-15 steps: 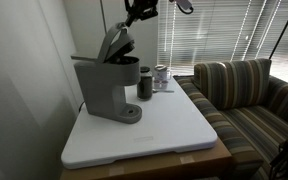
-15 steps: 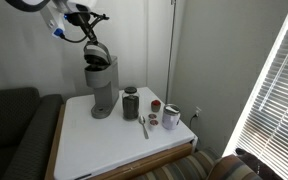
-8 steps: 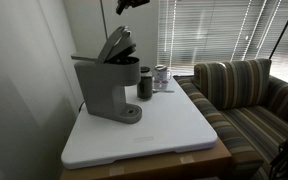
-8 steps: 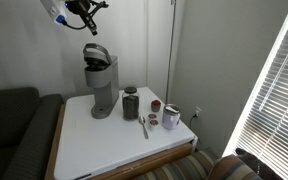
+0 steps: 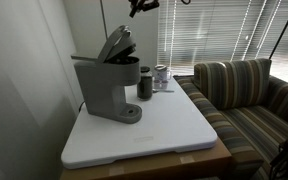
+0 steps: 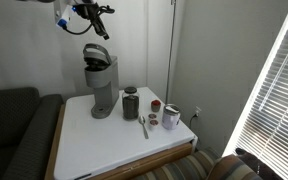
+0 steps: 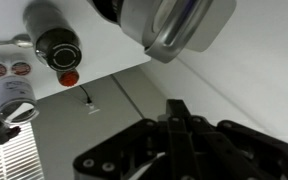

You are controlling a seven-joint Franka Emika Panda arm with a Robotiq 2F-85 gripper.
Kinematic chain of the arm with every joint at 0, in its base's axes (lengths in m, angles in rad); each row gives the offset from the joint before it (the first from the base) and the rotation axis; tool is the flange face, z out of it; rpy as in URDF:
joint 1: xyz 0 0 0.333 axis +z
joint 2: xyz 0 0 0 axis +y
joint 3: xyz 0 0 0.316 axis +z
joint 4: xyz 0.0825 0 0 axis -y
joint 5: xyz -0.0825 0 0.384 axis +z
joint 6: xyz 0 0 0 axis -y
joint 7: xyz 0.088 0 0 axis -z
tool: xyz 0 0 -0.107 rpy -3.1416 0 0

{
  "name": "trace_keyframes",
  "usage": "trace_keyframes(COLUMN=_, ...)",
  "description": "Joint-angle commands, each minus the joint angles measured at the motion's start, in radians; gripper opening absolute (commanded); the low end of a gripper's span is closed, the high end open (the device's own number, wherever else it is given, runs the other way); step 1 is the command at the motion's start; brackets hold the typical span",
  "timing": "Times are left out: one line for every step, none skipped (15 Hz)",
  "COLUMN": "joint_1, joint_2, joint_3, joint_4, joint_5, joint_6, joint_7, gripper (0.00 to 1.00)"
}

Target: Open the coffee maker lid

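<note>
The coffee maker lid (image 5: 113,44) is only partway up, slanting over the machine. My gripper should move down to the lid's raised edge (image 5: 122,30) and push the lid further open.
The gray coffee maker (image 5: 106,85) stands at the back of a white table in both exterior views (image 6: 101,88). Its lid (image 5: 117,43) is tilted up and open, dark underneath, and also shows in an exterior view (image 6: 97,52) and at the top of the wrist view (image 7: 179,25). My gripper (image 5: 142,5) hangs well above the machine, apart from the lid, near the frame's top in both exterior views (image 6: 96,12). In the wrist view its fingers (image 7: 179,115) are pressed together and hold nothing.
A dark lidded jar stands beside the machine, with a white mug (image 5: 161,75) behind it. A spoon (image 6: 144,126) and small round coffee pods lie nearby on the white table (image 5: 164,125). A striped sofa (image 5: 244,90) adjoins the table. Window blinds are behind.
My gripper has risen a little, and drifted sideways. The lid stays up.
</note>
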Motion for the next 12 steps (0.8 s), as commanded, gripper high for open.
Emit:
trace_keyframes(joint_1=0.114, joint_2=-0.050, joint_3=-0.145, joint_4=-0.087, joint_5=-0.159, joint_6=-0.041, joint_7=0.273, gripper=0.00)
trace_keyframes(joint_1=0.137, joint_2=-0.053, joint_3=-0.168, joint_4=-0.093, joint_5=-0.197, joint_6=-0.067, joint_7=0.334, gripper=0.00)
trace_keyframes(joint_1=0.156, joint_2=-0.060, joint_3=-0.183, joint_4=-0.100, joint_5=-0.228, joint_6=-0.095, joint_7=0.388, gripper=0.00)
trace_keyframes(joint_1=0.165, joint_2=-0.067, joint_3=-0.183, joint_4=-0.107, joint_5=-0.240, joint_6=-0.115, joint_7=0.416, gripper=0.00)
trace_keyframes(joint_1=0.167, joint_2=-0.069, joint_3=-0.173, joint_4=-0.109, joint_5=-0.236, joint_6=-0.131, joint_7=0.424, gripper=0.00)
trace_keyframes(joint_1=0.166, joint_2=-0.069, joint_3=-0.161, joint_4=-0.112, joint_5=-0.225, joint_6=-0.131, joint_7=0.418, gripper=0.00)
trace_keyframes(joint_1=0.163, joint_2=-0.066, joint_3=-0.146, joint_4=-0.109, joint_5=-0.207, joint_6=-0.128, joint_7=0.395, gripper=0.00)
trace_keyframes(joint_1=0.089, joint_2=-0.064, joint_3=-0.060, joint_4=-0.102, joint_5=-0.212, joint_6=-0.128, joint_7=0.374, gripper=0.00)
trace_keyframes(joint_1=0.075, joint_2=-0.057, joint_3=-0.034, joint_4=-0.093, joint_5=-0.192, joint_6=-0.130, joint_7=0.350, gripper=0.00)
trace_keyframes(joint_1=0.059, joint_2=-0.052, joint_3=-0.009, joint_4=-0.087, joint_5=-0.182, joint_6=-0.132, joint_7=0.338, gripper=0.00)
trace_keyframes(joint_1=0.042, joint_2=-0.046, joint_3=0.017, joint_4=-0.080, joint_5=-0.169, joint_6=-0.134, joint_7=0.318, gripper=0.00)
trace_keyframes(joint_1=0.028, joint_2=-0.043, joint_3=0.038, joint_4=-0.076, joint_5=-0.157, joint_6=-0.137, joint_7=0.303, gripper=0.00)
